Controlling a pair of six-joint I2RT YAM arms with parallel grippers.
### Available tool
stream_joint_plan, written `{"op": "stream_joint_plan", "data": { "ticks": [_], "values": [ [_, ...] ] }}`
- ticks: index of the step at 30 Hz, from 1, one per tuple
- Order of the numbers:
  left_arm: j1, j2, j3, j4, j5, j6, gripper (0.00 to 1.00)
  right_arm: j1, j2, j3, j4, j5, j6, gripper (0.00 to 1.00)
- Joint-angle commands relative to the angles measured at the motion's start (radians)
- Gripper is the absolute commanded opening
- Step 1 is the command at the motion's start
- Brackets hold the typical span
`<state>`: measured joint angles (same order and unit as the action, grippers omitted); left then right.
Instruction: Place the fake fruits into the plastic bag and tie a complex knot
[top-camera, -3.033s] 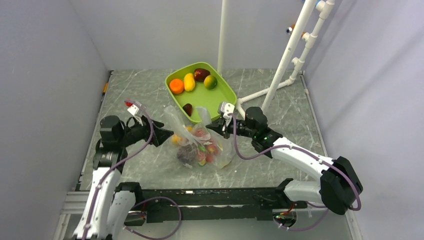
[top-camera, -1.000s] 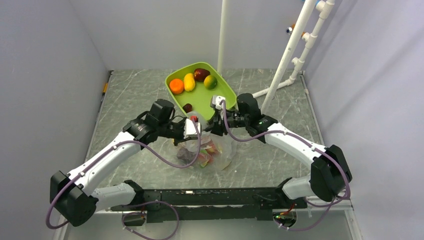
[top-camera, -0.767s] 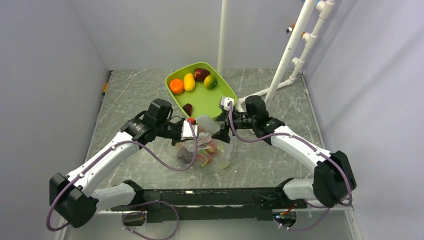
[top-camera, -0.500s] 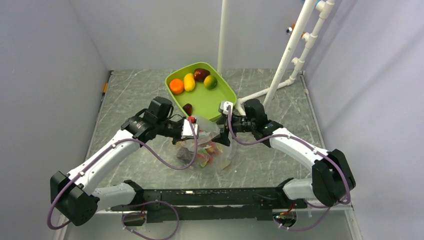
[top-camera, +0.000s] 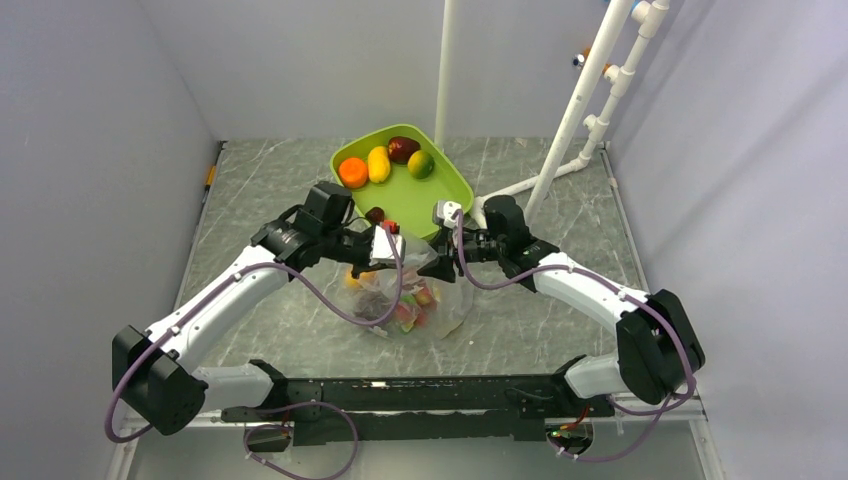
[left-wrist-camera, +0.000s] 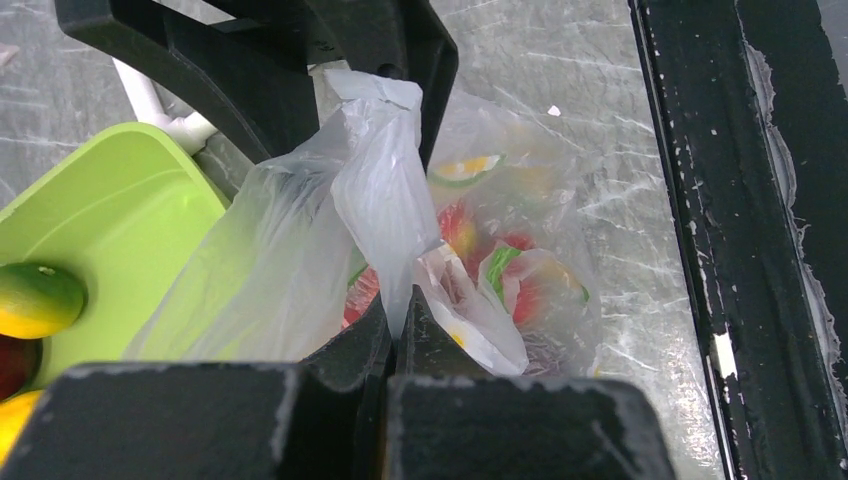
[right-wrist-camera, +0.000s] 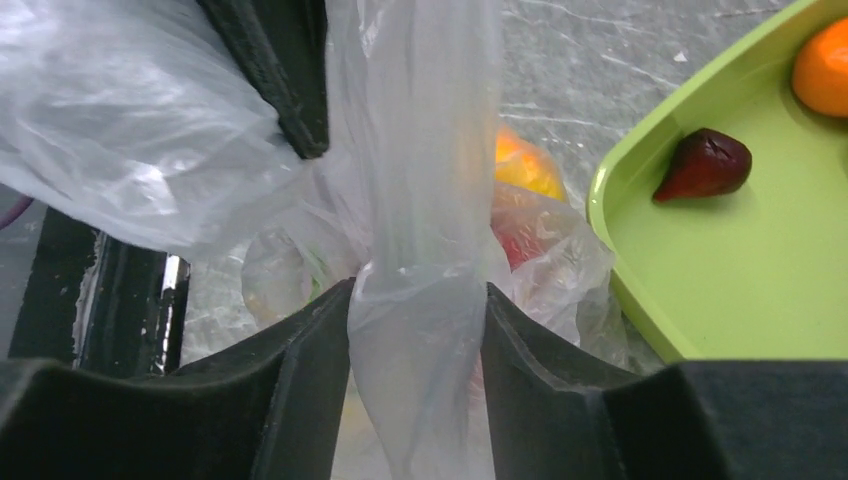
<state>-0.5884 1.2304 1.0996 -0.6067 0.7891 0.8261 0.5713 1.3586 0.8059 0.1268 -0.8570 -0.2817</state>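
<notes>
Next, my right gripper pinches the strand (left-wrist-camera: 378, 125) that is between its open fingers before my left gripper moves away and takes hold of the strand closer to the green tray.
The plastic bag (top-camera: 412, 300) lies on the table between both arms, with red, green and orange fake fruits (left-wrist-camera: 490, 265) inside it. Its mouth is drawn up into a twisted clear strand (right-wrist-camera: 420, 200). My left gripper (top-camera: 400, 254) (left-wrist-camera: 397, 312) is shut on a thin fold of that strand. From the opposite side, my right gripper (top-camera: 432, 264) (right-wrist-camera: 417, 300) has its jaws half apart, pressed on both sides of the bunched neck. No finished knot shows. More fake fruits sit in the green tray: an orange (top-camera: 352, 172), a yellow oblong (top-camera: 378, 164), a maroon one (top-camera: 403, 149) and a green-yellow one (top-camera: 421, 164).
The lime green tray (top-camera: 440, 195) stands just beyond the bag, with a small maroon fruit (right-wrist-camera: 705, 165) near its front rim. White pipes (top-camera: 570, 120) rise at the back right. A black rail (left-wrist-camera: 740, 200) runs along the table's near edge.
My right gripper opened partway and came down a little at the bag's neck. The left gripper moved in toward the bag and closed.
</notes>
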Motion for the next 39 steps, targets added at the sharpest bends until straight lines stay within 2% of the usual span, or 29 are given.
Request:
{"op": "stream_joint_plan", "data": {
  "ticks": [1,6,19,22,24,27,28,34,39],
  "values": [
    [0.002,0.008,0.044,0.027,0.041,0.023,0.00,0.010,-0.018,0.066,-0.037,-0.098,-0.066,0.54],
    [0.004,0.026,0.047,0.036,0.038,0.049,0.00,0.023,-0.024,0.086,-0.044,-0.126,-0.066,0.59],
    [0.005,0.108,0.106,0.021,0.056,0.093,0.00,0.043,-0.025,0.096,-0.007,-0.117,-0.005,0.57],
    [0.005,0.126,0.126,-0.001,0.068,0.108,0.00,0.044,-0.025,0.096,-0.001,-0.110,0.001,0.47],
    [0.005,0.131,0.133,-0.024,0.069,0.124,0.02,0.044,-0.026,0.094,-0.003,-0.100,-0.003,0.36],
    [0.005,0.129,0.148,-0.075,0.069,0.155,0.14,0.043,-0.025,0.087,0.000,-0.080,-0.006,0.13],
    [0.004,0.126,0.152,-0.098,0.065,0.162,0.17,0.043,-0.026,0.084,0.003,-0.074,-0.004,0.00],
    [0.080,0.051,0.122,-0.128,0.105,0.110,0.41,0.043,-0.037,0.073,-0.001,-0.066,-0.008,0.00],
    [0.097,-0.002,0.065,-0.009,0.126,0.025,0.40,0.042,-0.044,0.067,-0.002,-0.070,-0.014,0.00]
  ]
}}
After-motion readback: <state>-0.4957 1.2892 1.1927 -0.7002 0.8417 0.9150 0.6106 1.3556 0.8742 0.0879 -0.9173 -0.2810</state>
